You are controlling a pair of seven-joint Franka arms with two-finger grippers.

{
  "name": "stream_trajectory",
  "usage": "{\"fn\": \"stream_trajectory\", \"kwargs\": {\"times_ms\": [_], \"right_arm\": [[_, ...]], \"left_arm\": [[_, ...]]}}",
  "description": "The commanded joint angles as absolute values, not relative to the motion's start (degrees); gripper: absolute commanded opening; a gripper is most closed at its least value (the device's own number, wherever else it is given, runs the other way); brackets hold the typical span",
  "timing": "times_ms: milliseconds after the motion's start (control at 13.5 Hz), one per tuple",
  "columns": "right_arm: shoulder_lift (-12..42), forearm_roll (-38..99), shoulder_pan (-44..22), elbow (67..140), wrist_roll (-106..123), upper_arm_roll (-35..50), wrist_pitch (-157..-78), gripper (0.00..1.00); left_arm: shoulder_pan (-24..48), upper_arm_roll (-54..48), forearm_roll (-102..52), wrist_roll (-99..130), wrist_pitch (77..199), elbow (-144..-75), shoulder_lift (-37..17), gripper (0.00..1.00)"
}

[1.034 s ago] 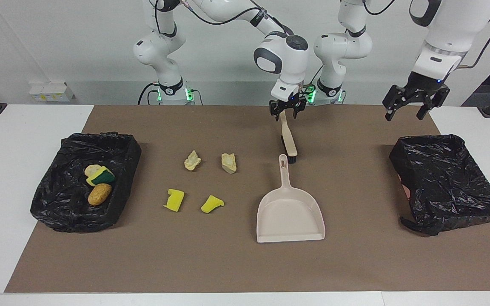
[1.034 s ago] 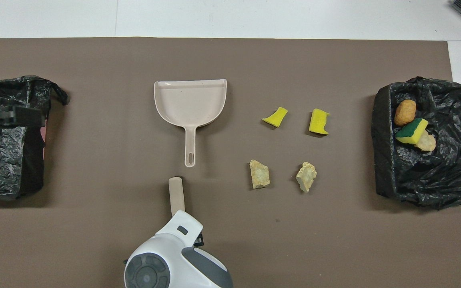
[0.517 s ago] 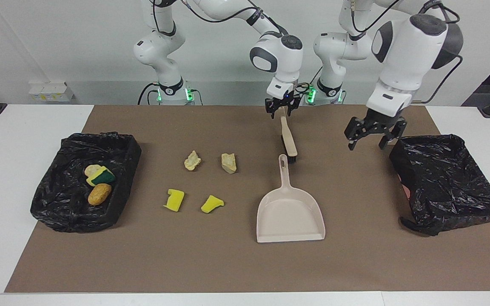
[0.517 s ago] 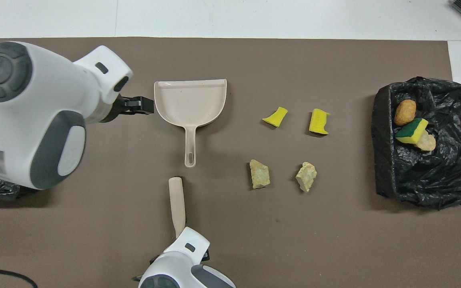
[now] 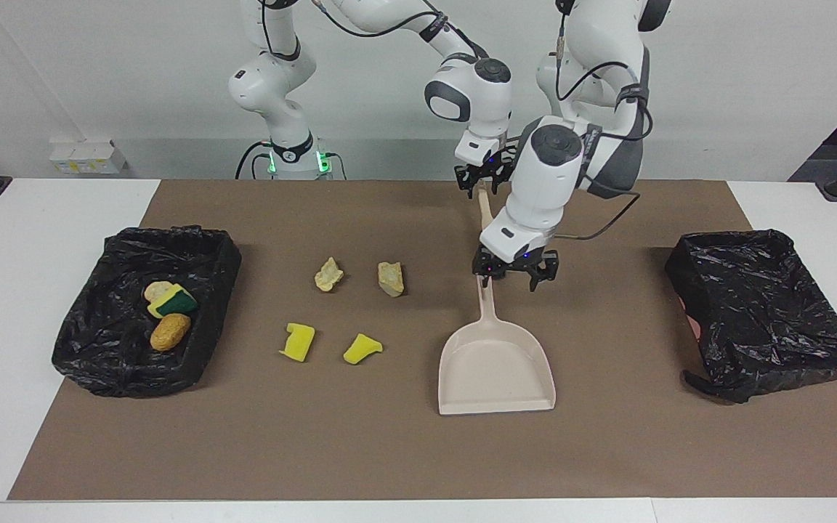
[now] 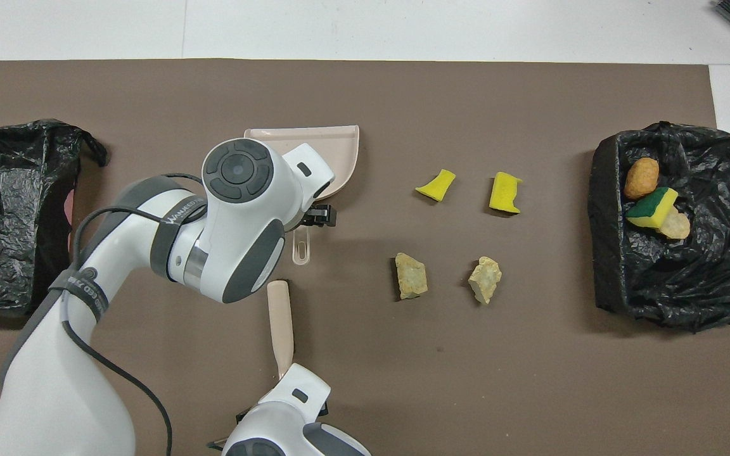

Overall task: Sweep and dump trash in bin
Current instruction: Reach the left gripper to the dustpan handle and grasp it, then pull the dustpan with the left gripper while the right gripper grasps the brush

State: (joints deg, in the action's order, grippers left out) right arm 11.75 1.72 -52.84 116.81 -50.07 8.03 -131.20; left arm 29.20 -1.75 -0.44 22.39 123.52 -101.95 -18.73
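Note:
The dustpan's open edge point(image 5: 498, 408) points away from the beige chunks. My left gripper should grab the dustpan's handle point(image 5: 486, 302) and turn that edge to the chunks before the sweeping starts.
Loose trash lies on the brown mat: two yellow sponge pieces point(image 5: 297, 341) point(image 5: 362, 349) and two beige chunks point(image 5: 328, 274) point(image 5: 391, 278), also seen from overhead point(image 6: 436, 185) point(image 6: 505, 192) point(image 6: 410, 275) point(image 6: 485, 279). The black-lined bin point(image 5: 99, 363) at the right arm's end holds a golden-brown lump point(image 5: 170, 331), a green-backed sponge point(image 5: 171, 300) and a pale chunk. The beige dustpan point(image 5: 495, 370) lies flat, handle toward the robots. My left gripper point(image 5: 511, 274) hangs open just above that handle's end. My right gripper point(image 5: 482, 181) sits at the end of the brush handle point(image 6: 279, 316).
A second black-lined bin point(image 5: 760, 312) stands at the left arm's end of the mat. The left arm's wrist covers much of the dustpan in the overhead view. White table borders the mat.
My left arm has swung from over the bin at its own end across to the dustpan handle and come down. The right gripper stays at the brush handle; the brush has not moved.

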Motion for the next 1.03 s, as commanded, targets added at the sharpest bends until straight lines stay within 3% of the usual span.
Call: {"fn": "stream_trajectory", "kwargs": {"times_ms": [0, 221, 369, 443, 517, 591, 738, 960], "right_arm": [[11.25, 3.34, -52.56, 117.95, -49.83, 8.17, -132.89, 0.43], [11.25, 3.34, -52.47, 118.04, -49.39, 8.17, -132.89, 0.43], [11.25, 3.43, -52.47, 118.3, -49.13, 8.17, -132.89, 0.41], [11.16, 3.43, -52.38, 118.39, -49.13, 8.17, -132.89, 0.39], [11.16, 3.43, -52.38, 118.48, -49.22, 8.17, -132.89, 0.37], [11.16, 3.43, -52.38, 118.48, -49.22, 8.17, -132.89, 0.32], [10.99, 3.43, -52.47, 118.39, -50.44, 8.17, -132.19, 0.01], [10.37, 3.43, -52.82, 118.39, -55.1, 8.17, -131.66, 0.0]], "left_arm": [[31.73, -0.79, -1.49, 25.3, 127.52, -108.88, -15.48, 1.0], [31.99, -0.88, -1.49, 25.58, 127.36, -110.21, -14.68, 1.0], [31.9, -0.88, -1.84, 25.58, 126.04, -110.13, -14.59, 0.46], [31.47, -0.88, -1.93, 25.4, 123.95, -109.34, -14.68, 0.1], [31.38, -0.79, -1.93, 25.14, 122.53, -109.07, -14.68, 0.0], [31.55, -0.79, -1.85, 24.79, 122.78, -109.07, -14.68, 0.0], [31.55, -0.7, -1.5, 24.35, 122.61, -108.72, -14.77, 0.0], [30.33, 0.08, -0.88, 20.34, 121.82, -108.89, -13.2, 0.0]]}}
